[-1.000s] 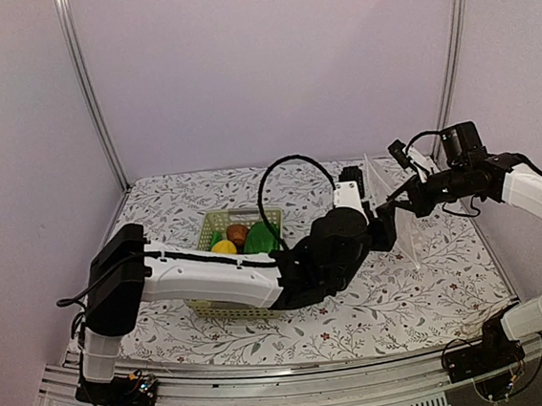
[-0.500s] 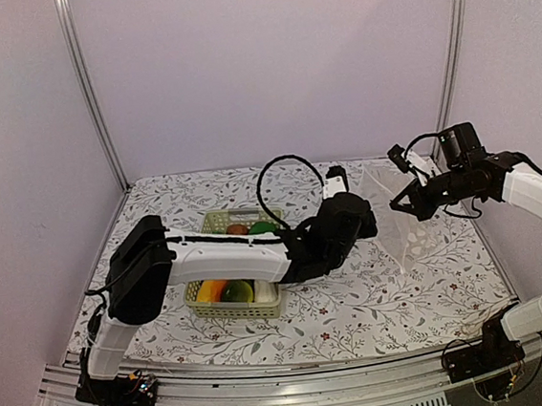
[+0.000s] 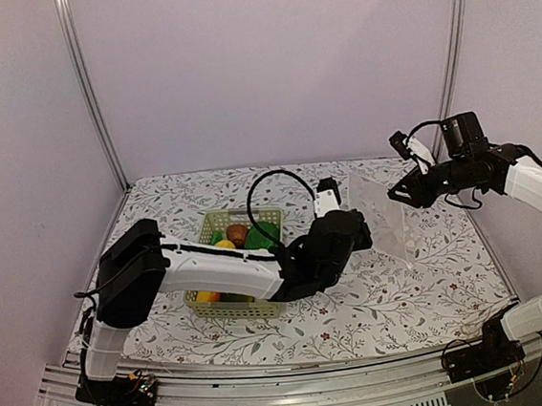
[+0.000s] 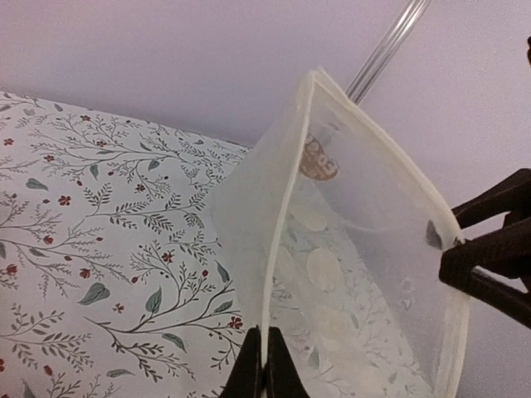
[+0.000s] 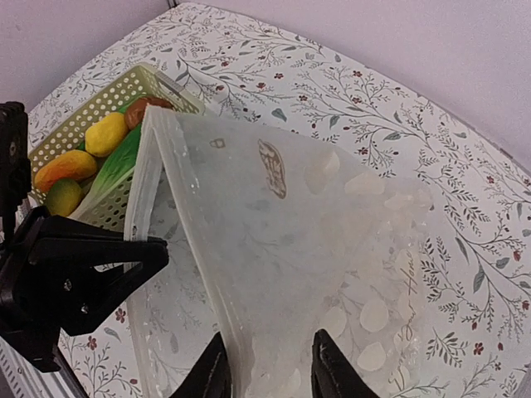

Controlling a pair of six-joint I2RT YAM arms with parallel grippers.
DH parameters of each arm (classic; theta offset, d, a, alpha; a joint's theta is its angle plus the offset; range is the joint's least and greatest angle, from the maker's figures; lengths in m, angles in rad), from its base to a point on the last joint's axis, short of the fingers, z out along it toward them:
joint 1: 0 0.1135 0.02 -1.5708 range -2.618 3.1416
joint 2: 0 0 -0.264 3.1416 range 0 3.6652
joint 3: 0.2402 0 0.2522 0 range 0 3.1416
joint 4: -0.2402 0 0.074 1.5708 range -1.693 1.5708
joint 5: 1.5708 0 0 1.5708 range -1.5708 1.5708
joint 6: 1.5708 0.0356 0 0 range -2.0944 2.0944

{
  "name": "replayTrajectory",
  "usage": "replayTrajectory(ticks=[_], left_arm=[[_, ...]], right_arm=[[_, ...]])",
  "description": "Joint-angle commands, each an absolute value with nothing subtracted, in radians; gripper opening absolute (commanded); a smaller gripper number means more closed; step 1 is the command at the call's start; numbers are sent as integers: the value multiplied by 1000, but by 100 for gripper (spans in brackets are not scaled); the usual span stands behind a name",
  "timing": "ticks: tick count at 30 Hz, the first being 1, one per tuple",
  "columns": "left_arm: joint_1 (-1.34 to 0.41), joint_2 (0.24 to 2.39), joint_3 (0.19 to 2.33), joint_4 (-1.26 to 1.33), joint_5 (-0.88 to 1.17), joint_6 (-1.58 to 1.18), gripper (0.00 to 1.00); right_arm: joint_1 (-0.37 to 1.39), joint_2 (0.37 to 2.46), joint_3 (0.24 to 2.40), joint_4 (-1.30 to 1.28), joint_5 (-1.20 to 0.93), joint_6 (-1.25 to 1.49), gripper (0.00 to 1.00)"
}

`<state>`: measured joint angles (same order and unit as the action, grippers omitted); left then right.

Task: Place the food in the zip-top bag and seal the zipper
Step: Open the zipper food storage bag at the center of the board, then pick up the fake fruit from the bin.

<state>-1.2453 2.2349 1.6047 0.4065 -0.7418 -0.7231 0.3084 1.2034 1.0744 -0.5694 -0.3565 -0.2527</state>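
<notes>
One edge of the bag [image 5: 217, 317] is between the open fingers of my right gripper, so those fingers should close on it before my left gripper leaves for the food [image 5: 106, 135].
The clear zip-top bag [image 3: 380, 214] with white dots is held upright above the table at the right, its mouth spread. My left gripper [image 4: 264, 358] is shut on the whitish zipper [image 4: 278, 249] strip of one lip; it also shows in the top view [image 3: 360, 226]. My right gripper [image 5: 270, 356] straddles the other lip [image 5: 236, 348] with its jaws apart; it is at the bag's upper right corner in the top view [image 3: 398, 197]. The food [image 5: 106, 133], yellow, orange, green and reddish-brown pieces, lies in the basket [image 5: 158, 76].
The pale green lattice basket [image 3: 217, 220] stands left of centre on the floral cloth [image 3: 433, 293], partly under my left arm [image 3: 220, 270]. A black cable [image 3: 270, 189] loops above the arm. Metal frame posts [image 3: 449, 61] stand at the back corners.
The bag has shifted a little left and stands lower, its mouth wider. My right gripper has risen a little. My left forearm has swung, uncovering more of the basket.
</notes>
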Motion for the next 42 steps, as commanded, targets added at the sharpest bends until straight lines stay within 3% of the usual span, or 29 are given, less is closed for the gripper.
replayTrajectory(ticks=[1, 12, 16, 21, 22, 26, 37, 40, 42], left_arm=[[-1256, 2171, 1568, 462, -782, -743, 0], [-1263, 2152, 1532, 519, -761, -746, 0], [-1264, 2155, 1533, 522, -749, -741, 0], [-1266, 2133, 1512, 512, -726, -655, 0], [-1267, 2117, 1498, 506, -733, -628, 14], [-1267, 2016, 1396, 483, -819, -547, 97], [-1275, 1699, 1054, 258, -867, -480, 100], [-1276, 1641, 1051, 62, -920, -559, 100], [-1270, 1607, 1073, -251, -1022, -781, 100]], right_arm=[[323, 1269, 1070, -614, -506, -270, 36], [325, 1259, 1019, -571, -429, -277, 35], [325, 1264, 1020, -533, -399, -266, 24], [322, 1268, 1070, -499, -275, -257, 0], [317, 1271, 1085, -497, -247, -268, 0], [267, 1287, 1127, -470, -227, -290, 0], [185, 1342, 1161, -349, -294, -316, 0], [185, 1340, 1118, -348, -357, -322, 0], [185, 1329, 1084, -328, -384, -324, 0]])
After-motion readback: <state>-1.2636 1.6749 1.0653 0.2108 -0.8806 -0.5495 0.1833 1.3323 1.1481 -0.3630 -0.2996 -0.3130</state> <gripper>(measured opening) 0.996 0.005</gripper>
